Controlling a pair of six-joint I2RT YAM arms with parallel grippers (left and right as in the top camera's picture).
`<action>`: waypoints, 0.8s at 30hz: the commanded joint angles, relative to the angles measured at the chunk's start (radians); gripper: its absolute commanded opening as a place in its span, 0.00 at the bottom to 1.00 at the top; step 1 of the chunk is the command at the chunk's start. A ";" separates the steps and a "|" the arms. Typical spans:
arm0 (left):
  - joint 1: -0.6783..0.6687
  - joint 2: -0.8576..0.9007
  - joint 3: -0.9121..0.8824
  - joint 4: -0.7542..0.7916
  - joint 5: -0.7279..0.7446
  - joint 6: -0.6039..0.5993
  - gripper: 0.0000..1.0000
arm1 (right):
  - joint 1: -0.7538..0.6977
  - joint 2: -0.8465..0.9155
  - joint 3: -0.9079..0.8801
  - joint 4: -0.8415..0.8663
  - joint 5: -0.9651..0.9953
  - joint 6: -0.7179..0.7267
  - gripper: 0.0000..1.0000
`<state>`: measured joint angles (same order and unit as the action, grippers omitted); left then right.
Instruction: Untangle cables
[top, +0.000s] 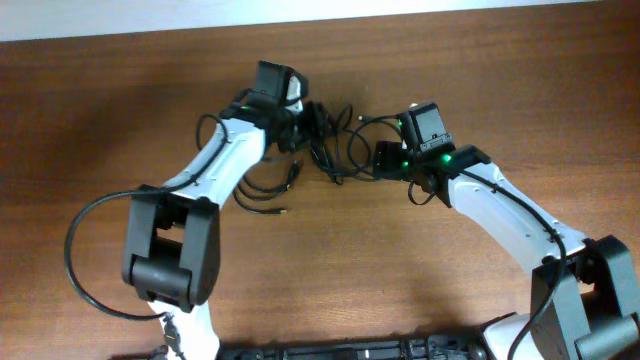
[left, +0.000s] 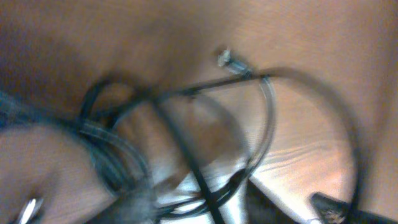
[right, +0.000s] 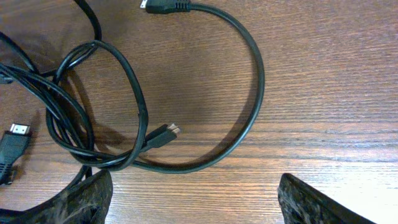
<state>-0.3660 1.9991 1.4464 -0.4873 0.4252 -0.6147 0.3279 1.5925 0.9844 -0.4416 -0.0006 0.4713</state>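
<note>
Several strands of cable (top: 324, 160) cross at the fingers of the robot's left gripper, so next the right gripper picks a cable from the heap and pulls it clear toward the far corner (top: 570, 52).
The thin black cables (top: 325, 150) lie in a tangled heap on the wooden table between my two grippers. My left gripper (top: 305, 120) is at the heap's left side. Its wrist view is blurred. Several strands (left: 186, 149) run close to the camera and meet at the jaws (left: 211, 211), which look shut on them. A metal-tipped plug (left: 230, 60) lies beyond. My right gripper (top: 383, 160) is open and empty (right: 199, 205) just short of a wide cable loop (right: 255, 81). A plug (right: 165, 134) lies inside that loop.
Looser cable loops (top: 260, 185) trail toward the front left and end in a plug (top: 283, 211). A larger flat plug (right: 15, 140) lies at the left of the right wrist view, and another plug (right: 165, 6) at its top edge. The arms' own thick wires (top: 85, 250) hang one at the left, one at the right.
</note>
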 joint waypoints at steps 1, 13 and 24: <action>-0.022 -0.031 0.004 -0.125 -0.248 0.001 0.00 | 0.000 -0.026 0.002 -0.001 -0.087 0.004 0.86; 0.022 -0.173 0.004 -0.207 -0.181 0.014 0.00 | 0.202 0.134 0.002 0.413 -0.192 -0.123 0.39; 0.275 -0.442 0.005 -0.470 -0.551 0.248 0.00 | -0.476 -0.019 0.003 -0.017 0.034 -0.028 0.04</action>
<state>-0.1600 1.5597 1.4475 -0.9573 0.0284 -0.3614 -0.0402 1.6302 0.9852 -0.4179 0.0288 0.4412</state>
